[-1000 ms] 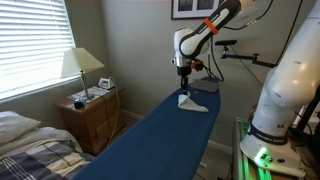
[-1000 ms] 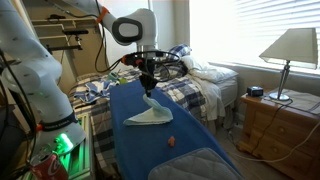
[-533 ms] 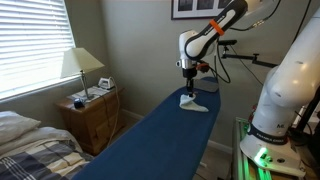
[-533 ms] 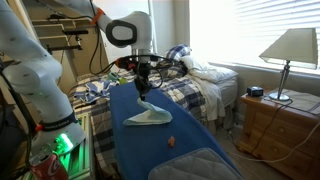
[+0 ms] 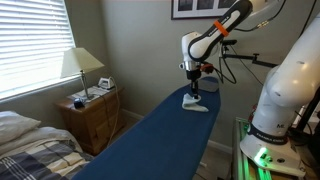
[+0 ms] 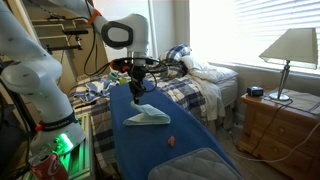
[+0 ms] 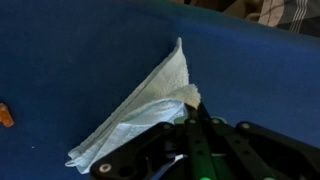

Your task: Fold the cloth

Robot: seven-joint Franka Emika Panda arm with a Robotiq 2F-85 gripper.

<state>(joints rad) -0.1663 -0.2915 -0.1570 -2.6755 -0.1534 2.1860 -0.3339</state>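
Note:
My gripper has the cloth's held corner (image 7: 187, 95) over the cloth, in line with its tip nearest my base. My gripper should next move back toward my base, toward that tip, and let go of the corner there.
The small white cloth (image 7: 140, 115) lies on the dark-blue surface (image 7: 80, 50), with one corner lifted. My gripper (image 7: 193, 103) is shut on that corner of the cloth; the fabric drapes from the tips down to the surface. In both exterior views the gripper (image 5: 194, 88) (image 6: 135, 96) hangs just above the cloth (image 5: 196, 103) (image 6: 148, 117), which rises to a peak under it. In the wrist view the cloth forms a rough triangle running left and down from the jaws.
A small orange object (image 6: 170, 141) (image 7: 5, 117) lies on the blue surface near the cloth. A bed with plaid bedding (image 6: 195, 90) stands beside the board. A wooden nightstand (image 5: 92, 115) with a lamp (image 5: 80, 65) is nearby.
The gripper has carried the held corner sideways across the cloth and a little lower, so the lifted part leans over the rest. The jaws stayed shut.

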